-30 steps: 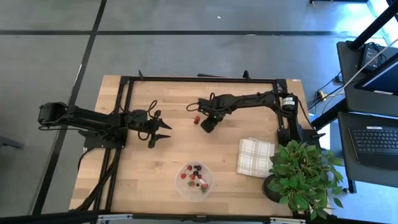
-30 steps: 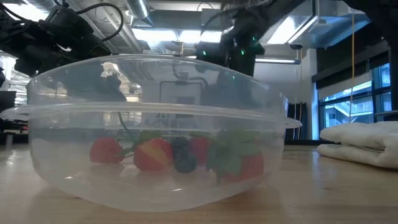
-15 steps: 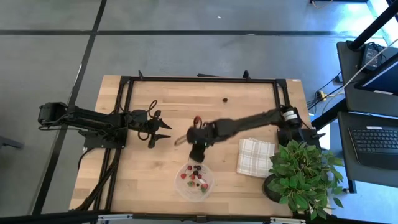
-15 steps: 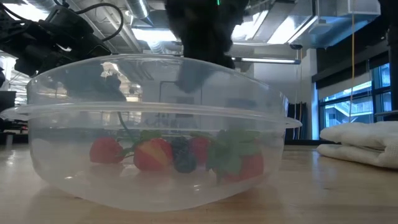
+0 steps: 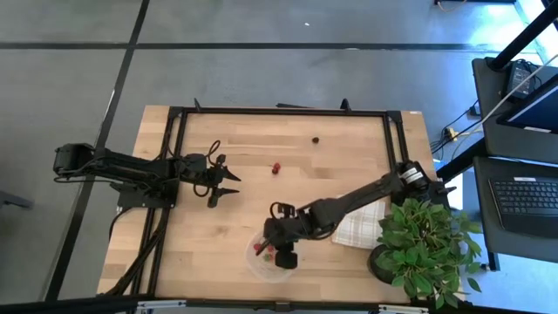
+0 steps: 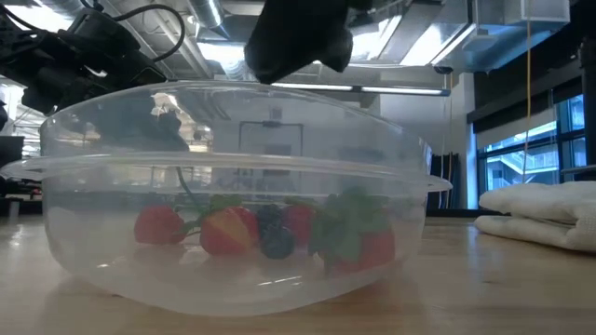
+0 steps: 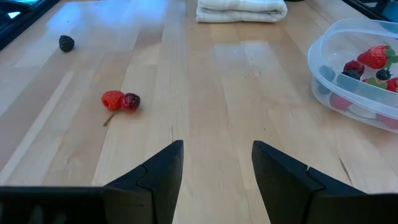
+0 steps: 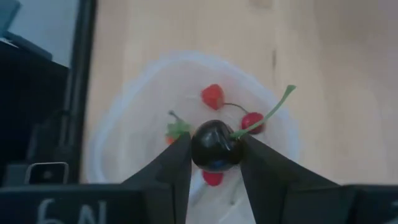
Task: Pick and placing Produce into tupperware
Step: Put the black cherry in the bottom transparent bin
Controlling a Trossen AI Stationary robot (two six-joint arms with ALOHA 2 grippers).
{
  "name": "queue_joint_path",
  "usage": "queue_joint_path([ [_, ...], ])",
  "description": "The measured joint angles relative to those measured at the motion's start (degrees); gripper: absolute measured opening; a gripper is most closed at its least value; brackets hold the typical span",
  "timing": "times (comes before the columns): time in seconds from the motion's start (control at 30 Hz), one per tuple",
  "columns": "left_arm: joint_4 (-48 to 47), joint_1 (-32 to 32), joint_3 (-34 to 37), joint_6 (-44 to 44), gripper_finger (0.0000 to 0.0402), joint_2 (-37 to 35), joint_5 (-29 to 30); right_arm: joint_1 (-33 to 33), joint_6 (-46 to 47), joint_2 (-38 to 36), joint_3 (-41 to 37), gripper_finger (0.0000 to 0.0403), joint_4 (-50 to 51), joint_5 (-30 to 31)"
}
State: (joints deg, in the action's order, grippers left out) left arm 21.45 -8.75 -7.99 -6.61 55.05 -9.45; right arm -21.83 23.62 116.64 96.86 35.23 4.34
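Note:
My right gripper should go down next until the cherry is just above the berries (image 6: pixel 256 233) and then let go, because the dark cherry (image 8: pixel 215 147) still hangs above the opening of the tupperware.
The tupperware (image 5: pixel 261 260) is a round clear container near the table's near edge, with several red, dark and green berries (image 6: pixel 261 231) inside it. It also shows in the left wrist view (image 7: pixel 357 78) and below my right fingers (image 8: pixel 109 124). My right gripper (image 5: pixel 284 254) hovers over the tupperware, shut on a dark cherry (image 8: pixel 214 146). My left gripper (image 5: pixel 230 185) waits open at the table's left (image 7: pixel 214 163). A red berry pair (image 5: pixel 275 167) and one dark berry (image 5: pixel 316 138) lie loose on the far half of the table. My right gripper pinches the dark cherry's round body (image 8: pixel 211 149) between its two fingers, coming from above and pointing down. The cherry is lifted clear above the tupperware's inside. Its green stem (image 8: pixel 267 115) sticks out sideways past one finger.
A folded white checked cloth (image 5: pixel 356 220) lies right of the tupperware, and a leafy potted plant (image 5: pixel 427 246) stands at the near right corner. A black frame (image 5: pixel 279 112) runs along the table's far side. Bare wood lies between the two arms.
My right gripper has swung from the loose red berries at the table's far middle toward the near edge, and now hangs over the tupperware with the dark cherry still between its fingers. The red berry pair stayed where it was.

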Motion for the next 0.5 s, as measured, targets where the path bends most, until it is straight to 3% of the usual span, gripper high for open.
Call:
queue_joint_path([
  [0.5,0.0,0.0,0.0,0.0,0.0185,0.0,0.0,-1.5,0.3,-0.1,-10.0,0.0123,-13.4,-1.6],
])
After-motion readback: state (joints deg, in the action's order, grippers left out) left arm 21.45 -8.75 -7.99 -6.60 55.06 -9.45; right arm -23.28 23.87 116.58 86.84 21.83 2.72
